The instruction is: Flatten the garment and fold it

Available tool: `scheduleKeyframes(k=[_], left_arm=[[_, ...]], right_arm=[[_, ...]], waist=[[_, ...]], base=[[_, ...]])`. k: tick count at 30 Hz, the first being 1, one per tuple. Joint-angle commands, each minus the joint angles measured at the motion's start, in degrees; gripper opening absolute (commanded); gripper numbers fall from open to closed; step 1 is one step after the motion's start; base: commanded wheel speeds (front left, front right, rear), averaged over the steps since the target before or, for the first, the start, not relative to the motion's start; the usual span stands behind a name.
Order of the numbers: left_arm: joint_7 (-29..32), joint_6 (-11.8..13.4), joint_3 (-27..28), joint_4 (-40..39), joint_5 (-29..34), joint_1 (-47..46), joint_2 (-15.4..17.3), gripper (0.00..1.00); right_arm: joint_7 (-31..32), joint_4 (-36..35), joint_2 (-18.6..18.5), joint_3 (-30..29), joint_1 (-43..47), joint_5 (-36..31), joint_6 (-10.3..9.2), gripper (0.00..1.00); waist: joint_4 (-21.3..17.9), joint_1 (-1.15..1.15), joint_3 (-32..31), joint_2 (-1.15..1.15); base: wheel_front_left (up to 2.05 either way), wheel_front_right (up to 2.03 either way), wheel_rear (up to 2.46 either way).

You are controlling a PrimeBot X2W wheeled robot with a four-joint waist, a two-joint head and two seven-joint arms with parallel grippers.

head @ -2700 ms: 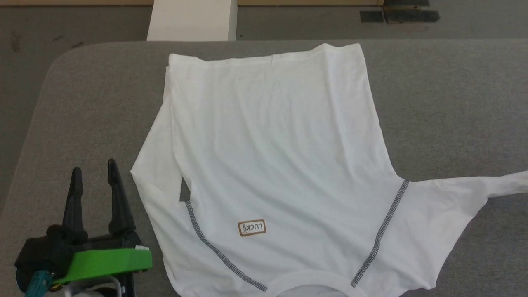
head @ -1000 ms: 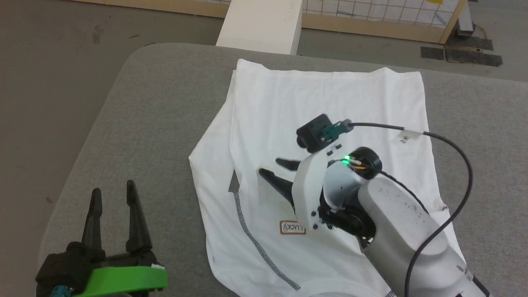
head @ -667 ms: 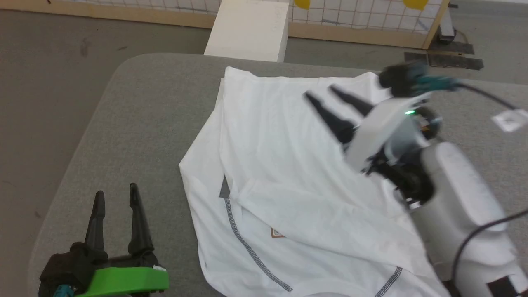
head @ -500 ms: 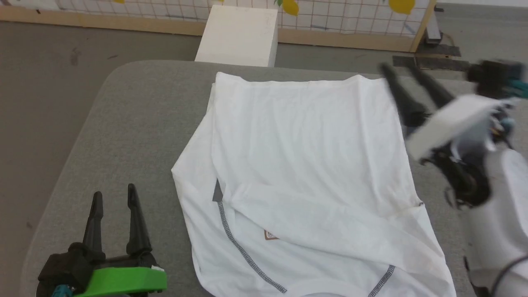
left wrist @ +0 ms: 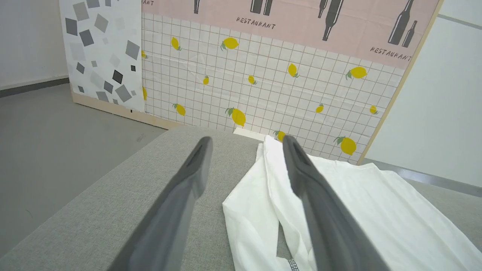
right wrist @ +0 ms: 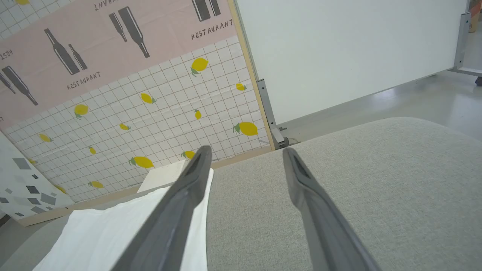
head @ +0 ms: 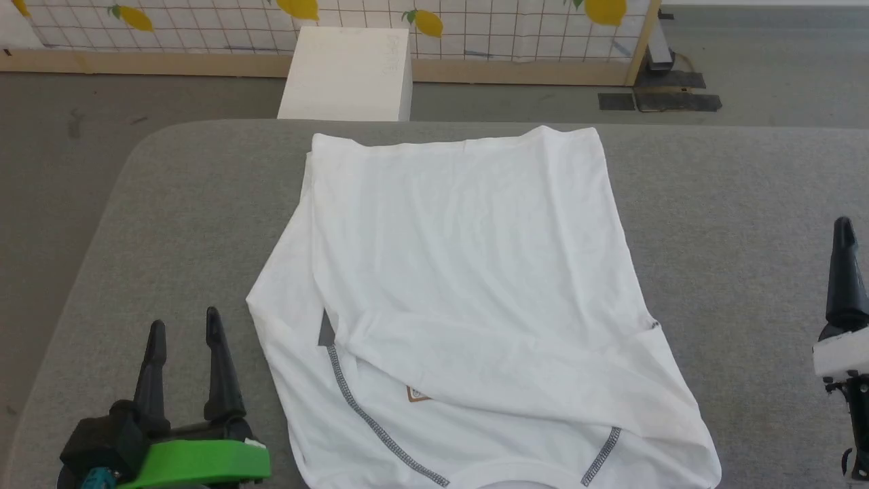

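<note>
I expect the garment's body (head: pixel 464 228) to stay flat and in place when I carry the loose sleeve across the chest, because a grey gap (head: pixel 326 330) already separates the sleeve from the body.
The white garment (head: pixel 468 272) lies flat on the grey table (head: pixel 170 204), its collar at the near edge. One sleeve is folded across the chest and half covers a small brown-edged label (head: pixel 417 395). Dark dotted seams run toward the collar. My left gripper (head: pixel 183 320) stands open over bare table, just left of the garment's near left sleeve (left wrist: pixel 248 214). My right gripper (right wrist: pixel 244 150) is open with nothing in it, over bare table to the right of the garment (right wrist: pixel 113 233). One of its fingers (head: pixel 844 272) shows at the head view's right edge.
A rigid white box (head: pixel 346 75) stands on the floor just beyond the table's far edge. Behind it runs a tall partition with a lemon-and-grid print (head: pixel 475 27). The table's rounded far left corner (head: pixel 149 136) is near the garment's hem side.
My right gripper opened, left the sleeve lying across the garment's chest, and pulled back from over the garment to bare table on its right. The head camera shifted. The left gripper stayed put.
</note>
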Motion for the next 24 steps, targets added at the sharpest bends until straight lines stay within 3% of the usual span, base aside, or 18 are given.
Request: scheduleKeyframes(k=[1, 6, 10, 16, 24], left_arm=[[0.22, -0.05, 0.22, 0.24, -1.02, -0.70, 0.51, 1.00], [3.14, -1.53, -0.27, 3.01, -2.45, -5.60, 1.89, 1.00], [8.73, -3.97, -1.22, 8.67, -3.83, -14.97, 4.68, 1.00], [22.41, -6.48, -2.42, 20.53, -6.51, -32.25, 9.38, 1.00], [43.62, -7.10, -4.61, 31.54, -8.21, -50.74, 15.17, 1.00]], right_arm=[[-0.30, -0.75, 0.38, -0.12, 0.80, -0.34, -0.08, 1.00], [-0.69, -1.70, 0.59, -0.56, 1.10, -0.12, -0.08, 1.00], [-0.68, -2.31, 0.61, -0.72, 0.06, 0.25, -0.08, 1.00], [0.32, -4.54, 0.62, -0.62, -2.93, -0.05, -0.08, 1.00], [0.71, -6.36, 0.63, -0.18, -6.17, 0.37, -0.08, 1.00]], waist=[[-0.62, 0.00, 0.53, 0.00], [-0.95, 0.00, 2.45, 0.00], [-0.62, 0.00, 5.42, 0.00], [-0.97, 0.00, 12.21, 0.00], [-3.03, 0.00, 21.48, 0.00]], base=[[0.00, 0.00, 0.00], [0.00, 0.00, 0.00], [0.00, 0.00, 0.00], [0.00, 0.00, 0.00], [0.00, 0.00, 0.00]])
